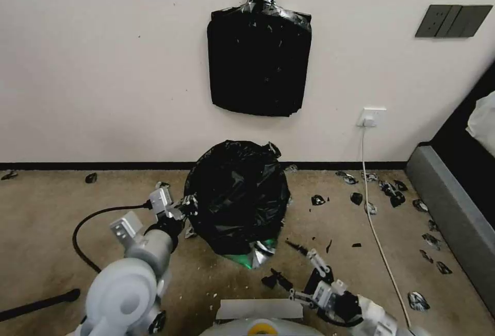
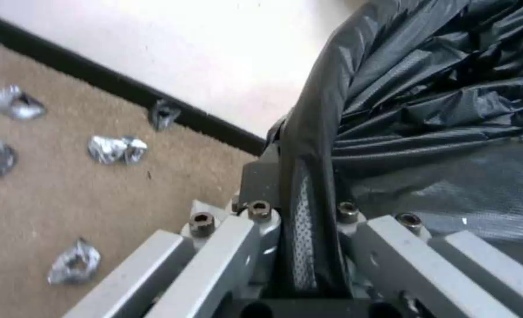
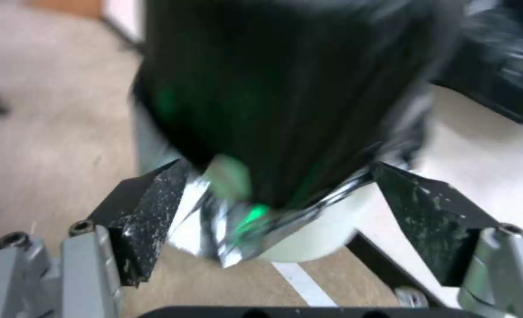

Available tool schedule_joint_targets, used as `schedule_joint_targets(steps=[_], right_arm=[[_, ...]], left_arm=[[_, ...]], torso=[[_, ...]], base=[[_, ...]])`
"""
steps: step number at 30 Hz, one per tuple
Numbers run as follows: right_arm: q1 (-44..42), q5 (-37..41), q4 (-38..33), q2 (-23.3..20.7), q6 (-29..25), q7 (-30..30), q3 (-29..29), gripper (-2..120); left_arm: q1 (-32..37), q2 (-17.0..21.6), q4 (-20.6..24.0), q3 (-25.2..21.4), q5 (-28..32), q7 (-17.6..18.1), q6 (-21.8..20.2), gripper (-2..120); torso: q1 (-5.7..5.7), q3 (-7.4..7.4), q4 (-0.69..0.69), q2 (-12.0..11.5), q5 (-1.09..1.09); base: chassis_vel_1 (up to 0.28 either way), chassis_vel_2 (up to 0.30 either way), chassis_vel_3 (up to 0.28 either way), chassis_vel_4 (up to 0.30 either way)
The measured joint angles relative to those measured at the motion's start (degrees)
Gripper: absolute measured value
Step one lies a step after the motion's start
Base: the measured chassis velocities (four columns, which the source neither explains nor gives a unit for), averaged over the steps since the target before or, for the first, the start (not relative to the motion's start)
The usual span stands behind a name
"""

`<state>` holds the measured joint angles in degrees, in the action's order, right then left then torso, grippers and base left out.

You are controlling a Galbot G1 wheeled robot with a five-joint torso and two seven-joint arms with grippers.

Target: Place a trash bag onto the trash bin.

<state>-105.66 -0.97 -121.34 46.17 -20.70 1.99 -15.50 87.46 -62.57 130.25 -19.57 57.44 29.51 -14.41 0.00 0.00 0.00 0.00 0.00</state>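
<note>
I expect the black trash bag (image 1: 230,215) to sink inside the trash bin and line it when I push down, since slack, wrinkled film (image 1: 238,178) covers the trash bin.
The glossy black trash bag (image 1: 237,197) is draped over the trash bin on the carpet by the wall and hides nearly all of it. My left gripper (image 1: 188,206) is at the bag's left side, shut on a fold of the film (image 2: 302,198); the wrinkled bag (image 2: 438,88) bulges beyond it. My right gripper (image 1: 289,264) is low in front of the bin, open, its dark fingertips (image 3: 149,212) spread wide on either side of the bag's lower end (image 3: 285,88). The white trash bin (image 3: 326,229) peeks out under the film there.
A flat black stack of bags (image 1: 259,63) hangs on the wall above. Small black scraps (image 1: 392,191) litter the carpet, mostly to the right. A white cable (image 1: 376,233) runs from the wall socket (image 1: 372,117). A grey furniture edge (image 1: 454,212) borders the right.
</note>
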Motion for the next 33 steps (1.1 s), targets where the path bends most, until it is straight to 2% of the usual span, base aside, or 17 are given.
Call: schedule_joint_targets(steps=[1,3,4,7,8,11,12,13,15,16,19,20,21,22,23,25,33], right_arm=[[0.00,0.00,0.00,0.00,0.00,0.00,0.00,84],[-4.66,7.15,-6.32,-0.42,4.04,-2.46,-2.79,74],[-4.66,7.15,-6.32,-0.42,4.04,-2.46,-2.79,74],[-9.31,15.35,-14.66,-0.57,10.61,-5.90,-5.06,58],[-9.31,15.35,-14.66,-0.57,10.61,-5.90,-5.06,58],[-7.41,21.72,-20.95,-1.35,18.89,-9.28,-3.25,44],[-7.41,21.72,-20.95,-1.35,18.89,-9.28,-3.25,44],[-4.25,26.93,-22.27,-2.03,24.74,-12.02,-1.41,38],[1.05,34.91,-22.60,-2.98,31.11,-15.80,0.37,30],[1.05,34.91,-22.60,-2.98,31.11,-15.80,0.37,30],[12.04,48.30,-22.65,-5.11,38.69,-22.24,3.63,17],[12.04,48.30,-22.65,-5.11,38.69,-22.24,3.63,17],[18.57,55.50,-22.61,-5.47,41.65,-25.64,5.89,9],[22.63,58.51,-22.54,-5.36,43.11,-27.34,7.51,5],[22.63,58.51,-22.54,-5.36,43.11,-27.34,7.51,5],[30.56,61.90,-22.38,-4.44,45.45,-30.38,12.16,0],[40.38,66.86,-17.84,-0.63,49.26,-36.64,18.37,0]], left_arm=[[0.00,0.00,0.00,0.00,0.00,0.00,0.00,4],[-0.67,-0.22,-1.97,1.69,-4.10,-1.41,1.94,4],[-0.67,-0.22,-1.97,1.69,-4.10,-1.41,1.94,4],[-1.16,-0.31,-4.06,4.13,-10.07,-3.44,4.19,4],[-1.16,-0.31,-4.06,4.13,-10.07,-3.44,4.19,4],[-1.47,-0.69,-4.95,6.17,-14.19,-4.40,5.39,4],[-1.47,-0.69,-4.95,6.17,-14.19,-4.40,5.39,4],[-1.46,-0.87,-5.18,7.07,-16.00,-4.86,5.87,4],[-1.26,-0.97,-5.52,7.88,-19.04,-5.48,6.73,4],[-1.26,-0.97,-5.52,7.88,-19.04,-5.48,6.73,4],[-0.76,-0.87,-5.68,8.50,-23.38,-6.19,7.73,4],[-0.76,-0.87,-5.68,8.50,-23.38,-6.19,7.73,4],[-0.44,-0.62,-5.68,8.87,-24.76,-6.36,7.93,4],[-0.41,-0.45,-5.68,9.03,-25.71,-6.51,8.04,4],[-0.41,-0.45,-5.68,9.03,-25.71,-6.51,8.04,4],[-0.07,-0.58,-5.74,9.28,-27.15,-6.84,8.42,4],[0.57,-1.01,-5.35,9.74,-30.05,-7.44,8.68,4]], torso=[[0.00,0.00,0.00,0.00,0.00],[0.00,0.00,0.00,0.00,-0.01],[0.00,0.00,0.00,0.00,-0.01],[0.00,0.00,-0.01,0.00,-0.02],[0.00,0.00,-0.01,0.00,-0.02],[0.00,0.00,-0.01,0.00,-0.03],[0.00,0.00,-0.01,0.00,-0.03],[0.00,0.00,0.00,0.00,-0.01],[0.00,0.00,-0.01,0.00,0.00],[0.00,0.00,-0.01,0.00,0.00],[0.00,0.00,0.01,0.00,0.00],[0.00,0.00,0.01,0.00,0.00],[0.00,0.00,0.01,0.00,0.00],[0.00,0.00,0.00,0.00,0.00],[0.00,0.00,0.00,0.00,0.00],[0.00,0.00,0.01,0.00,0.00],[0.00,0.01,0.00,0.00,-0.01]], base=[[0.000,0.000,0.000,0.000],[0.000,0.000,0.000,0.000],[0.000,0.000,0.000,0.000],[0.000,0.000,0.000,0.000],[0.000,0.000,0.000,0.000],[0.000,0.000,0.000,0.000],[0.000,0.000,0.000,0.000],[0.000,0.000,0.000,0.000],[0.000,0.000,0.000,0.000],[0.000,0.000,0.000,0.000],[0.000,0.000,0.000,0.000],[0.000,0.000,0.000,0.000],[0.000,0.000,0.000,0.000],[0.000,0.000,0.000,0.000],[0.000,0.000,0.000,0.000],[0.000,0.000,0.000,0.000],[0.000,0.000,0.000,0.000]])
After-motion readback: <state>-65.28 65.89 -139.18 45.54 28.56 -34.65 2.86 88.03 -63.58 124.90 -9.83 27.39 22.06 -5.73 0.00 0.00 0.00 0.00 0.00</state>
